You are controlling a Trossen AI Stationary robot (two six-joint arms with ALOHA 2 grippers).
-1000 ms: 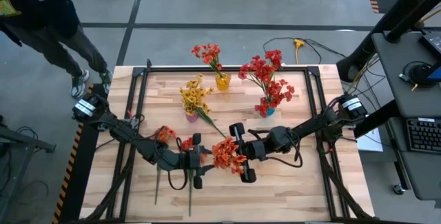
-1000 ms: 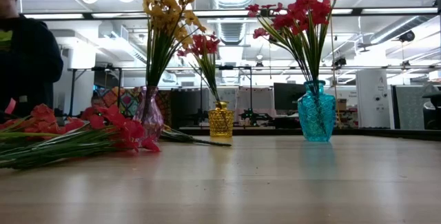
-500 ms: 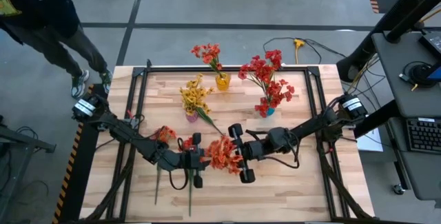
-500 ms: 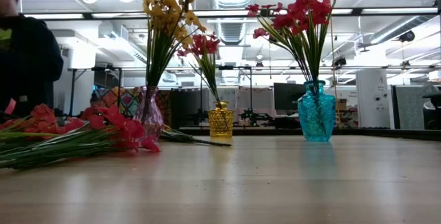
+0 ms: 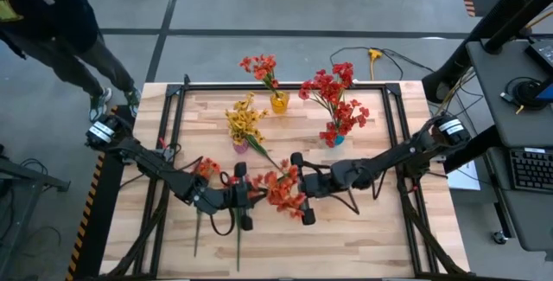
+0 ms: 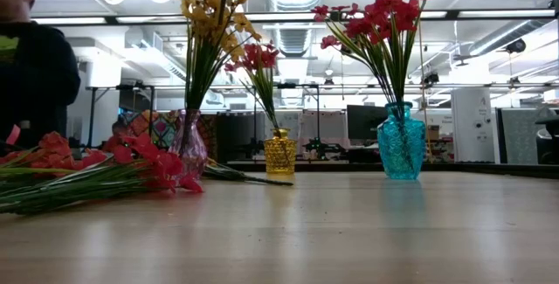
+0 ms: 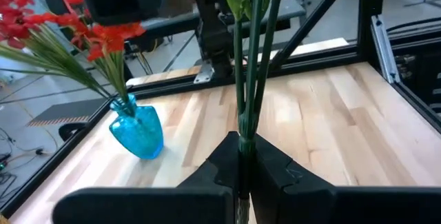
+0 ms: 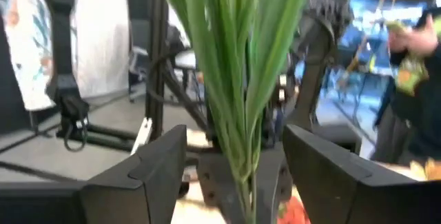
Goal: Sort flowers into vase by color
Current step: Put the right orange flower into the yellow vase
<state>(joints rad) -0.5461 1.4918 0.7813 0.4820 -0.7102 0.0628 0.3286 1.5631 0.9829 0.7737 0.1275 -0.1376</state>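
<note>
My left gripper is pinching the orange-red flower's stems, which have to go into the vase. So next my right gripper takes hold of the flower higher up, at the base of its leaves.
An orange-red flower stands upright above the table's middle. My left gripper is shut on its green stems. My right gripper is open, with one finger on each side of the flower's leaves and touching nothing. Yellow flowers stand in a pink vase. Red ones stand in a yellow vase and in a blue vase. Loose flowers lie flat on the table's left. My left gripper pinches the flower's bundled stems between its two fingers. The fingers come in level from the table's left side and lie across the stems. The flower stands upright above them, lifted clear of the table.
The loose flowers' long stems reach toward the near edge. A black frame borders the wooden table. A person stands beyond the far left corner. The near right part of the table is bare wood.
My left gripper has shut on the flower's stems. My right gripper has opened, let go of the flower and tipped upward. The flower stays upright, and its blossoms have shifted slightly toward the table's left.
</note>
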